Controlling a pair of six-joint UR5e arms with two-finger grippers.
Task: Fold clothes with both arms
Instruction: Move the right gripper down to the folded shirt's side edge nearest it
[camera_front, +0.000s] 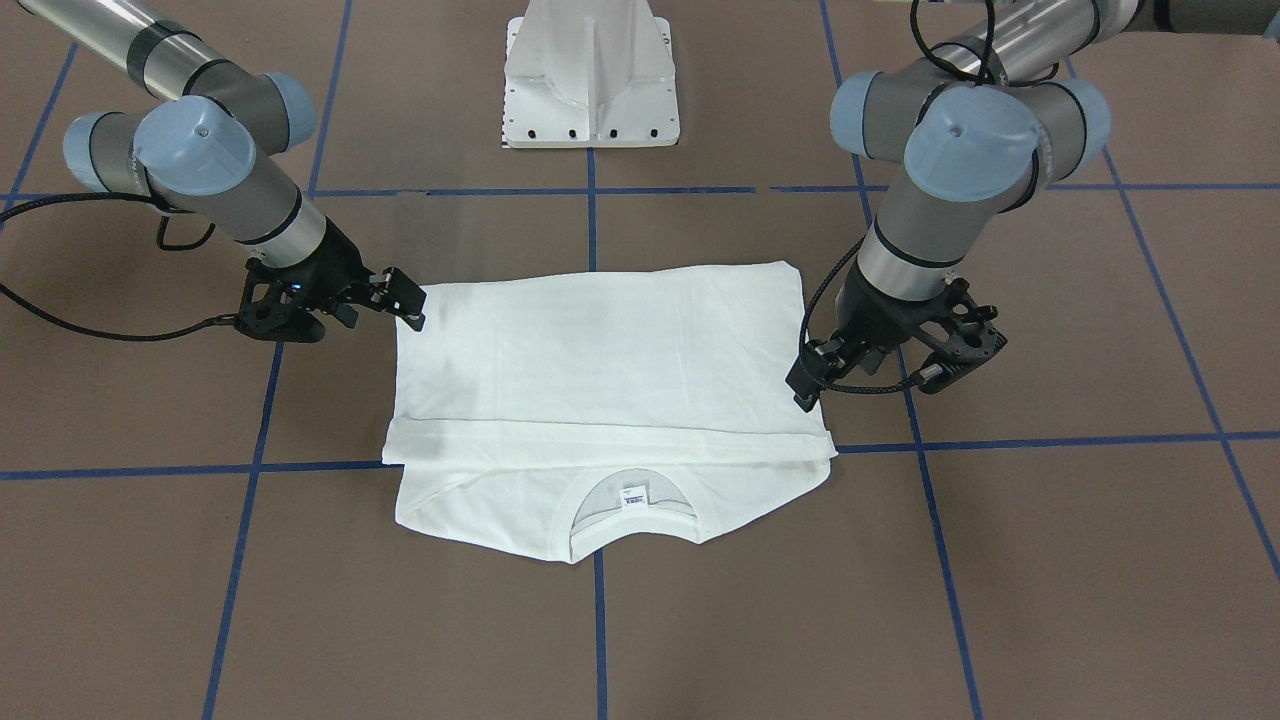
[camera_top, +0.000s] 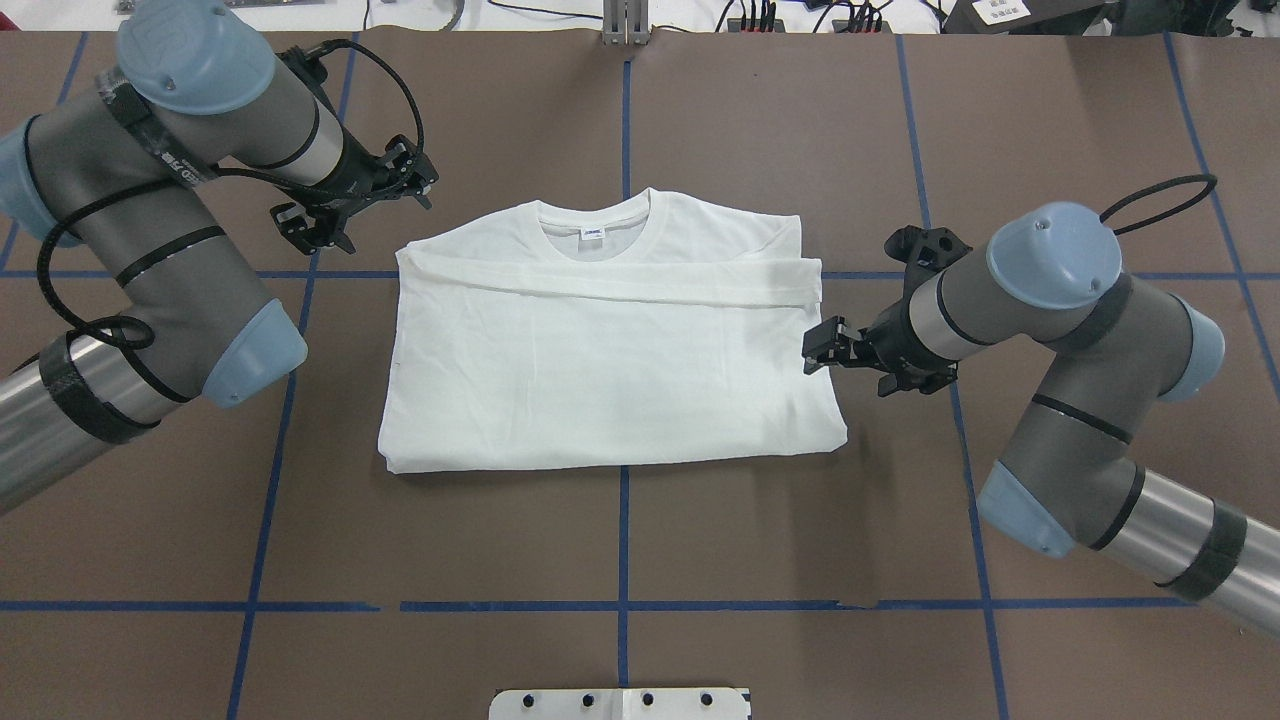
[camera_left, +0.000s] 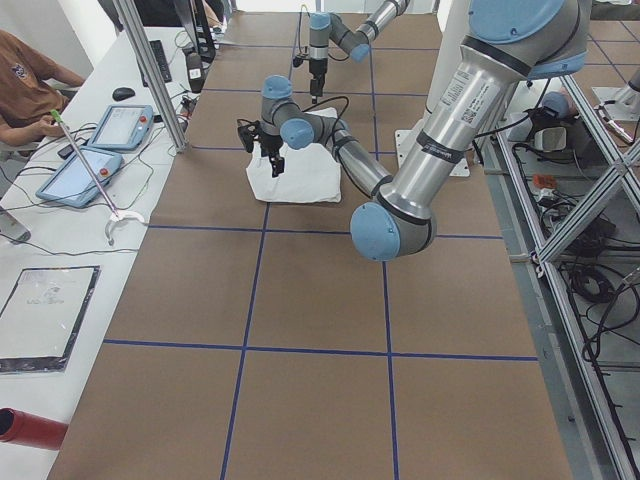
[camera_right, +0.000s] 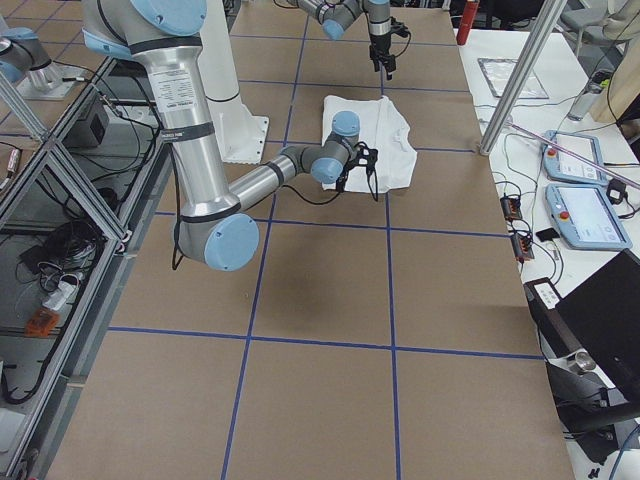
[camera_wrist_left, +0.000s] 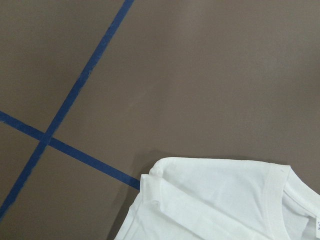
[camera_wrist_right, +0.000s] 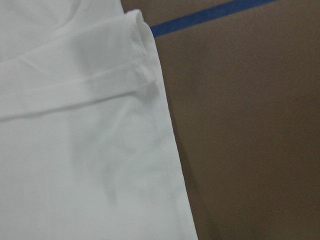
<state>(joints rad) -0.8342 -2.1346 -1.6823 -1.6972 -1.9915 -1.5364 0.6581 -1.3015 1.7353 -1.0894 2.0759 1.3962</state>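
My gripper will make the white T-shirt (camera_front: 600, 348) slide and turn, still folded, when it pulls the T-shirt's near corner, because the fold (camera_front: 612, 442) lies flat across the T-shirt's chest.
The white T-shirt (camera_top: 610, 360) lies flat and folded on the brown table, its lower part laid up over the chest. The collar with its small label (camera_top: 593, 233) points away from me; dark text shows on the label. My left gripper (camera_top: 408, 178) hovers open and empty just off the shirt's far left shoulder corner; the left wrist view shows that corner (camera_wrist_left: 165, 175). My right gripper (camera_top: 822, 348) is open and empty at the shirt's right edge, by the fold; the right wrist view shows that edge (camera_wrist_right: 150, 75). In the front view the shirt (camera_front: 600, 350) lies between the right gripper (camera_front: 405, 297) and the left gripper (camera_front: 808, 385).
The white metal pedestal base (camera_front: 590, 75) stands at my side of the table. Blue tape lines (camera_top: 625, 520) cross the brown surface. In the left side view, tablets (camera_left: 95, 150) and an operator (camera_left: 30, 80) are beyond the table's left edge.
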